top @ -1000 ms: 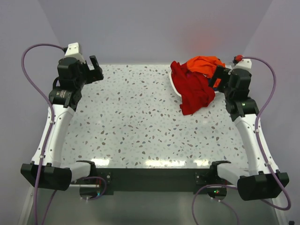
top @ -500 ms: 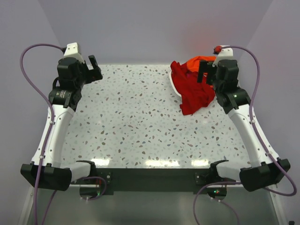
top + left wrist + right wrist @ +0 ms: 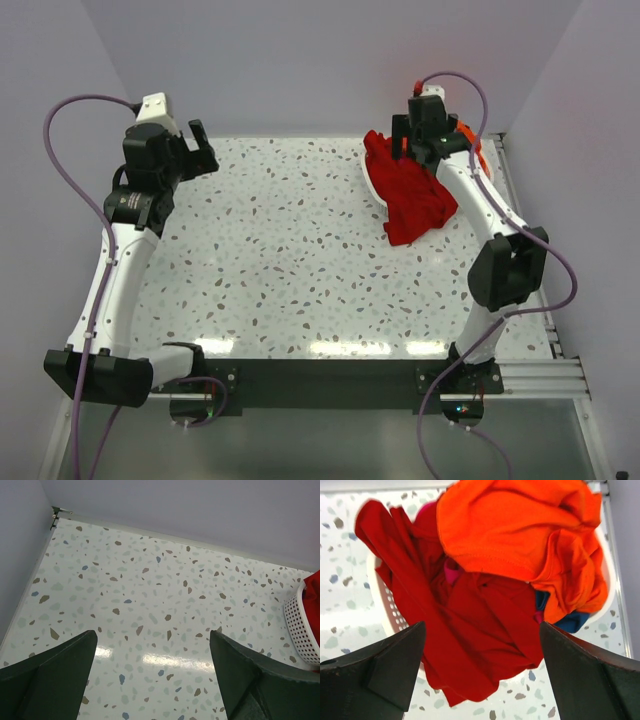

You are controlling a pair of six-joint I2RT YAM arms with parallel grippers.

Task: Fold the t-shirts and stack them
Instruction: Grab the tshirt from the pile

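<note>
The deep red t-shirt (image 3: 412, 215) hangs out over the basket's rim, clear of the orange t-shirt. My right gripper should keep going down until its fingers are on both sides of the red fold (image 3: 403, 182).
A deep red t-shirt (image 3: 410, 195) spills out of the white basket (image 3: 372, 182) with round holes at the back right and hangs onto the table; it also shows in the right wrist view (image 3: 470, 625). A bright orange t-shirt (image 3: 520, 530) lies crumpled on top in the basket. A bit of magenta-pink cloth (image 3: 451, 574) peeks out between them. My right gripper (image 3: 412, 135) hovers above the basket, open and empty (image 3: 480, 680). My left gripper (image 3: 203, 145) is open and empty at the back left, above bare table (image 3: 152, 675).
The basket's rim (image 3: 300, 630) shows at the right edge of the left wrist view. Dark blue cloth (image 3: 570, 622) lies under the orange shirt. The speckled table (image 3: 290, 250) is walled at the back and sides.
My right arm has swung up and to the left, from beside the basket's right side to above it. The left arm has not moved.
</note>
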